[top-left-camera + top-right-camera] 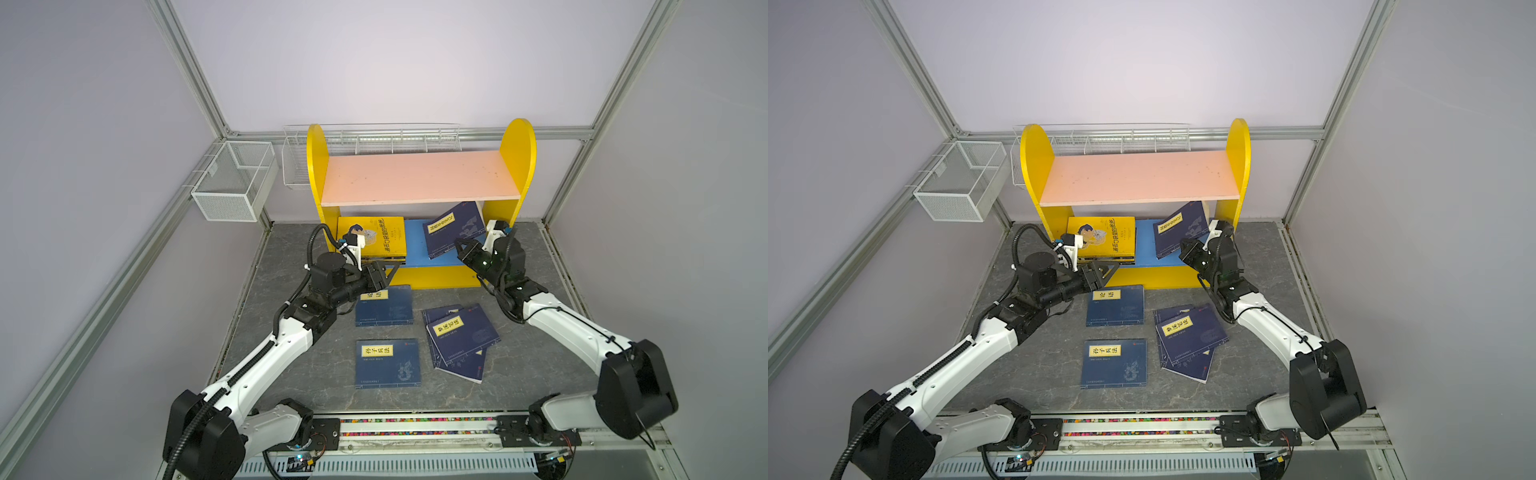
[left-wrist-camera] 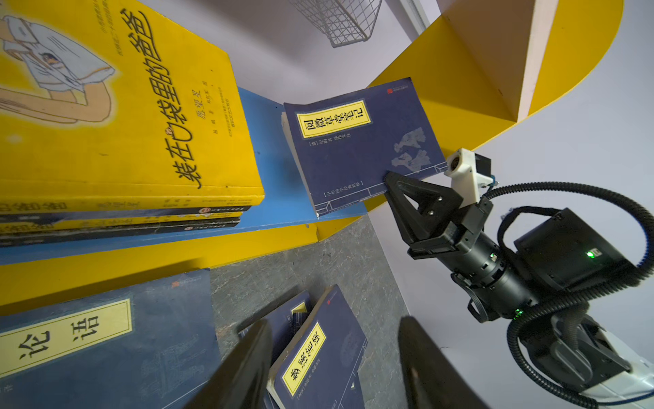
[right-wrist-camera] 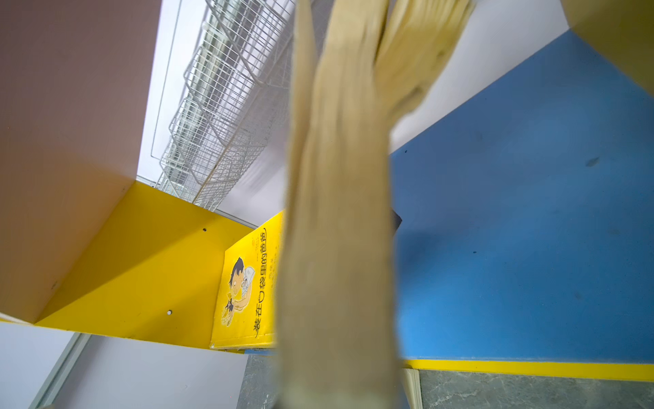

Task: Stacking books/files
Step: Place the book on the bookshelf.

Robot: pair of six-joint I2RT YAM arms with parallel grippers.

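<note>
The navy book is at a slant, and its far corner [image 1: 473, 205] is near the yellow side. My right gripper should move it toward the stack [image 1: 388, 237] and straighten it before lowering it.
A stack of books, yellow on top with a cartoon boy [image 1: 372, 239] [image 1: 1104, 237] [image 2: 116, 117] [image 3: 244, 290], lies at the left of the shelf's blue lower board [image 1: 415, 245]. My right gripper [image 1: 459, 245] [image 1: 1183, 249] [image 2: 389, 177] is shut on the lower corner of a navy book [image 1: 453, 228] [image 1: 1179, 230] [image 2: 357, 145], held tilted over that board's right half. Its pale page edges [image 3: 336, 212] hide the jaws in the right wrist view. My left gripper [image 1: 388, 272] [image 1: 1111, 270] [image 2: 334, 325] is open and empty at the shelf's front edge, below the stack.
Navy books lie flat on the grey table: one [image 1: 384, 305] just before the shelf, one [image 1: 387, 363] nearer, and an untidy pile [image 1: 459, 336] to the right. The yellow shelf has a pink top board [image 1: 419, 176]. A mesh basket [image 1: 235, 178] and a wire rack [image 1: 374, 135] hang behind.
</note>
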